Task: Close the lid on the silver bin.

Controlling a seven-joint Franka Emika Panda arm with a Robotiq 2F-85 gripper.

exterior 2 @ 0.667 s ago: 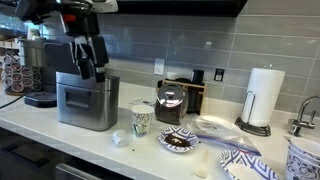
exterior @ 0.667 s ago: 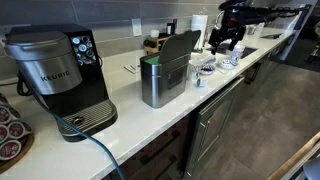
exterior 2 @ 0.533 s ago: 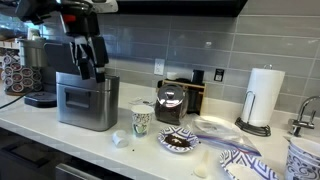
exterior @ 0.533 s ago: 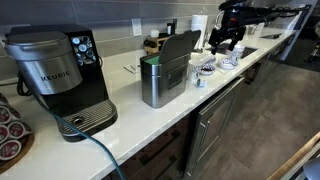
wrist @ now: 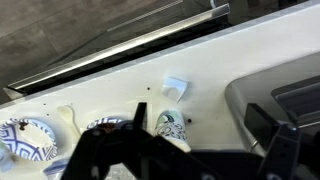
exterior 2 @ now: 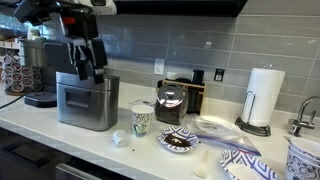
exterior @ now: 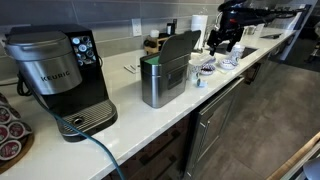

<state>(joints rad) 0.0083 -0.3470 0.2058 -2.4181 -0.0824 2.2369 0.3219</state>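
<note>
My open gripper is hanging in the air near the silver bin's raised lid (exterior: 180, 46). I need to move my gripper to my left and up next, and then push the lid over toward the wall (exterior: 162, 26) to close it.
The silver bin (exterior: 160, 85) stands mid-counter, to the right of the coffee maker, and shows in both exterior views (exterior 2: 85, 100). Its dark grey lid (exterior: 180, 45) stands open, tilted up against the back side. My gripper (exterior: 222, 40) is open and empty. In an exterior view it hangs in front of the bin's top (exterior 2: 88, 70) and covers part of the lid there. The wrist view looks down past the dark spread fingers (wrist: 180, 160) at the bin's rounded corner (wrist: 262, 95) on the right.
A black-and-silver Keurig (exterior: 60, 75) stands beside the bin. A patterned paper cup (exterior 2: 141, 120), a small plate (exterior 2: 178, 142), a dark jar (exterior 2: 170, 103) and a paper towel roll (exterior 2: 263, 97) sit along the counter. A cable (exterior: 95, 145) hangs over the front edge.
My gripper has shifted only very slightly above the bin. The lid still stands open.
</note>
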